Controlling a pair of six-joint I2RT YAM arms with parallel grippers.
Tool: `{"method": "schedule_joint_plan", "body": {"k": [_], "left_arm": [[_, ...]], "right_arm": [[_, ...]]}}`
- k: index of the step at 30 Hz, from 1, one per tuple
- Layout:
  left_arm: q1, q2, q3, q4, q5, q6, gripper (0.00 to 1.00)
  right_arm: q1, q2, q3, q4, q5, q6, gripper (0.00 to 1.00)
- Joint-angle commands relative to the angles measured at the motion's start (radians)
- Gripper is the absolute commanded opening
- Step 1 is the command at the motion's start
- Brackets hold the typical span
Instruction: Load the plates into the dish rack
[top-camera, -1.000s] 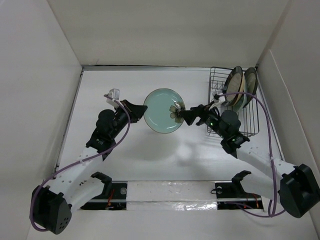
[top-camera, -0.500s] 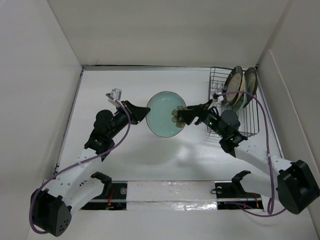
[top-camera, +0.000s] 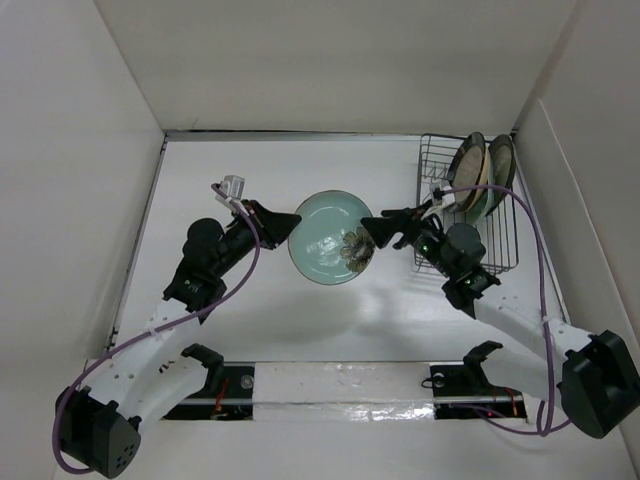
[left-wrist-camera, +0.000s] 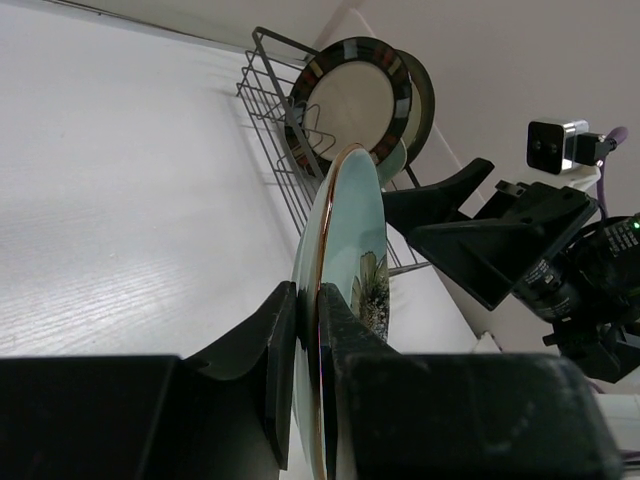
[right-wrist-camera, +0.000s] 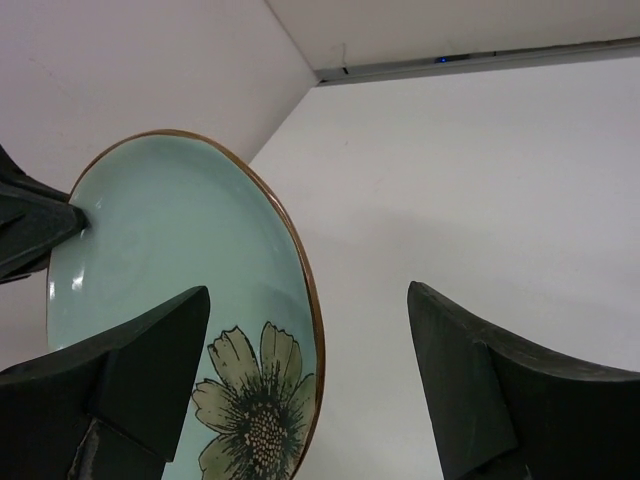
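My right gripper should close on the flower-side rim (top-camera: 369, 256) before my left gripper opens, because my left gripper is holding the teal plate (top-camera: 325, 236) far from the dish rack.
A teal round plate (top-camera: 325, 235) with a dark flower and a brown rim hangs above the table's middle. My left gripper (top-camera: 288, 226) is shut on its left rim; in the left wrist view the plate (left-wrist-camera: 352, 235) runs edge-on out of the left gripper (left-wrist-camera: 315, 305). My right gripper (top-camera: 376, 231) is open at the plate's right edge. In the right wrist view the plate's (right-wrist-camera: 170, 260) rim stands between the spread fingers (right-wrist-camera: 140, 375) of the right gripper (right-wrist-camera: 308, 290), touching neither. The black wire dish rack (top-camera: 440, 165) is at the back right and holds upright plates (top-camera: 470, 168).
White walls close in the table on the left, back and right. A striped-rim plate (left-wrist-camera: 355, 95) faces out of the rack (left-wrist-camera: 275, 95) in the left wrist view. The right arm's camera (left-wrist-camera: 555, 148) and cable sit well to the right of the held plate.
The plate has tipped slightly more face-up. My right gripper has drawn back slightly to the right, off the plate's face.
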Motion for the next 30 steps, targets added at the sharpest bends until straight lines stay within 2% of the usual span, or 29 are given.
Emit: {"method": "schedule_joint_plan", "body": {"k": [1, 5, 6, 12, 13, 14, 15, 16, 18, 19, 23, 26, 27, 30], "left_arm": [[-0.001, -0.047, 0.068, 0.145, -0.006, -0.016, 0.00], [-0.001, -0.039, 0.066, 0.177, 0.029, -0.025, 0.00], [-0.001, -0.041, 0.057, 0.200, 0.035, -0.031, 0.00], [-0.001, -0.024, 0.061, 0.247, 0.090, -0.065, 0.00], [-0.001, -0.024, 0.061, 0.249, 0.102, -0.068, 0.00], [-0.001, -0.025, 0.071, 0.237, 0.105, -0.062, 0.00], [-0.001, -0.022, 0.080, 0.220, 0.104, -0.053, 0.00], [-0.001, -0.021, 0.089, 0.203, 0.102, -0.040, 0.00], [-0.001, -0.018, 0.107, 0.154, 0.096, -0.011, 0.00], [-0.001, -0.021, 0.107, 0.137, 0.072, -0.005, 0.00], [-0.001, -0.033, 0.147, -0.011, -0.061, 0.076, 0.00], [-0.001, -0.033, 0.204, -0.139, -0.135, 0.154, 0.19], [-0.001, -0.038, 0.228, -0.182, -0.150, 0.171, 0.32], [-0.001, -0.056, 0.284, -0.261, -0.242, 0.255, 0.53]], "right_arm": [[0.006, -0.017, 0.011, -0.008, 0.041, -0.035, 0.85], [0.006, 0.047, 0.023, 0.036, -0.060, -0.018, 0.84], [0.016, 0.078, 0.038, 0.036, -0.155, -0.018, 0.83], [0.036, 0.256, 0.066, 0.202, -0.445, 0.044, 0.74], [0.036, 0.264, 0.062, 0.251, -0.459, 0.056, 0.69], [0.036, 0.267, 0.040, 0.320, -0.473, 0.082, 0.54], [0.036, 0.265, 0.033, 0.320, -0.475, 0.094, 0.54], [0.036, 0.267, 0.031, 0.352, -0.479, 0.102, 0.36], [0.036, 0.267, 0.031, 0.368, -0.497, 0.108, 0.16], [0.036, 0.259, 0.026, 0.389, -0.496, 0.113, 0.00], [0.036, 0.181, 0.011, 0.376, -0.441, 0.101, 0.00], [0.026, 0.083, 0.057, 0.239, -0.363, 0.029, 0.00], [0.014, 0.057, 0.074, 0.202, -0.276, 0.012, 0.00], [-0.010, 0.000, 0.175, 0.034, -0.148, -0.059, 0.00]]}}
